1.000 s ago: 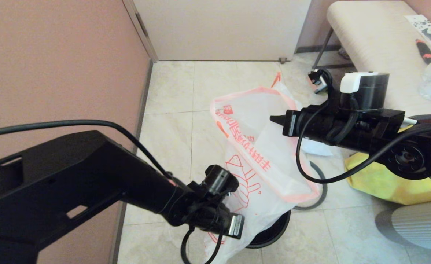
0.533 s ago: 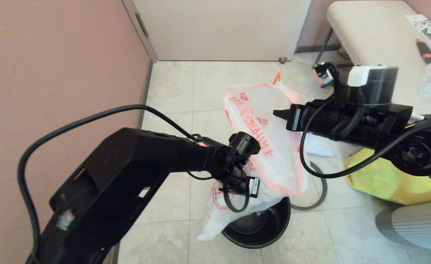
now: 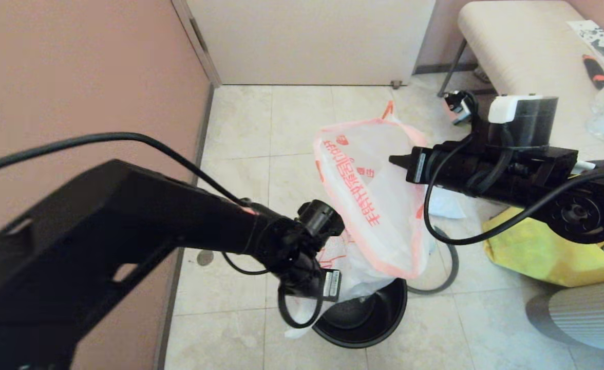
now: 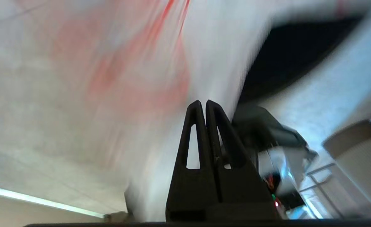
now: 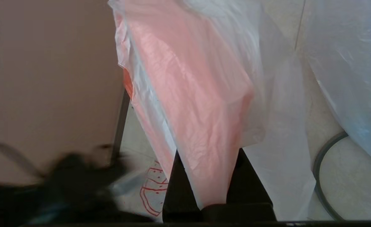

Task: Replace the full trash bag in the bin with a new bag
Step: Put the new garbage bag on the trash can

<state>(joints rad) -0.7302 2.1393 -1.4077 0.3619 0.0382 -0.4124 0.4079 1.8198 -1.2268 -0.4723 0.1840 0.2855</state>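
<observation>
I see the new bag's bottom corner [image 3: 295, 331] hanging outside the black bin's rim, so next my left gripper swings back and steers the bag's corner over the bin's opening [image 3: 358, 314].
The new bag [image 3: 371, 205] hangs open-mouthed, translucent white with orange-red lettering and a pinkish rim. My right gripper [image 3: 393, 161] is shut on its pink handle edge, which drapes over the gripper [image 5: 209, 157] in the right wrist view. The bag's bottom hangs across the left edge of the black bin [image 3: 371, 321] on the floor below, its tip outside. My left gripper [image 3: 330, 288] is at the bag's lower left, fingers [image 4: 195, 126] pressed together and nothing seen between them. A bluish-white film [image 3: 443, 205] behind the right arm may be the full trash bag; a clear bottle shows at the far right.
A grey ring [image 3: 451, 267] lies on the tiles behind the bin. Right of it sit a yellow bag [image 3: 538, 252] and a grey ribbed object [image 3: 589, 313]. A padded bench [image 3: 517, 51] stands at the back right. The pink wall [image 3: 76, 92] is close on the left.
The left arm swung up toward the bag's middle, then dropped back to its lower left. The bag shifted right and more of the bin's inside now shows.
</observation>
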